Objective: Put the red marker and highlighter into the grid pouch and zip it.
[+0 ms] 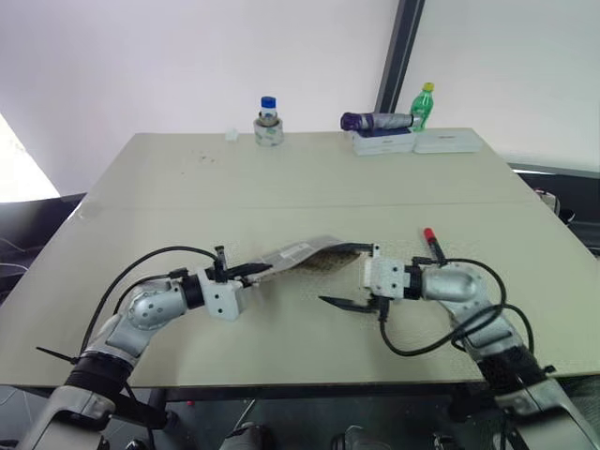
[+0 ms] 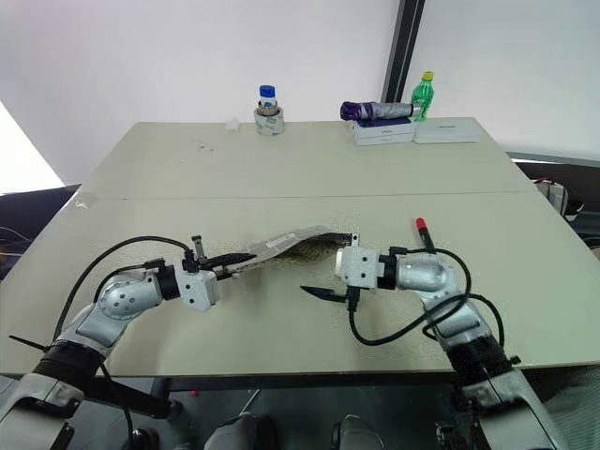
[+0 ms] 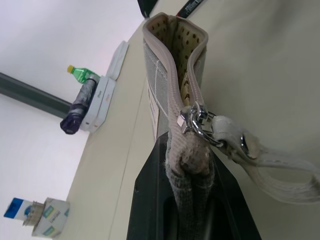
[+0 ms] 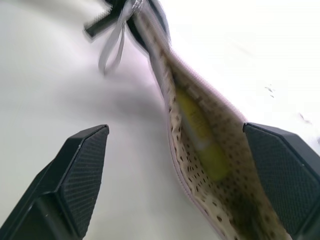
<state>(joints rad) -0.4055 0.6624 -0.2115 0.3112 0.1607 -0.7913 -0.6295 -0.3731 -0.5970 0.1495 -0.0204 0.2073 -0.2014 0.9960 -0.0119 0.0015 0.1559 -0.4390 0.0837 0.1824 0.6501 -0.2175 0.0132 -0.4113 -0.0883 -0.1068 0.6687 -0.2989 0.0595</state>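
Observation:
The white strap point(image 4: 109, 54) hangs at the gripped end, so the robot's pull on the strap will zip the grid pouch's opening point(image 1: 328, 262) closed to its far corner.
The grid pouch point(image 1: 302, 253) hangs a little above the table's middle, its mouth open toward my right gripper. My left gripper point(image 1: 249, 272) is shut on the pouch's zipper end point(image 3: 190, 165), beside the metal pull point(image 3: 197, 118) and white strap point(image 3: 280, 170). The yellow highlighter point(image 4: 200, 131) lies inside the pouch against its dotted lining. At the pouch's open end my right gripper point(image 1: 352, 277) stands open and holds nothing, one finger point(image 4: 75, 172) on each side of the mouth. The red marker point(image 1: 433, 244) lies on the table behind my right wrist.
At the table's far edge stand a blue-capped jar in a tape roll point(image 1: 268, 122), a purple folded umbrella point(image 1: 378, 121) on white boxes point(image 1: 382, 142), and a green bottle point(image 1: 425, 105). The table's front edge point(image 1: 309, 382) runs just below both arms.

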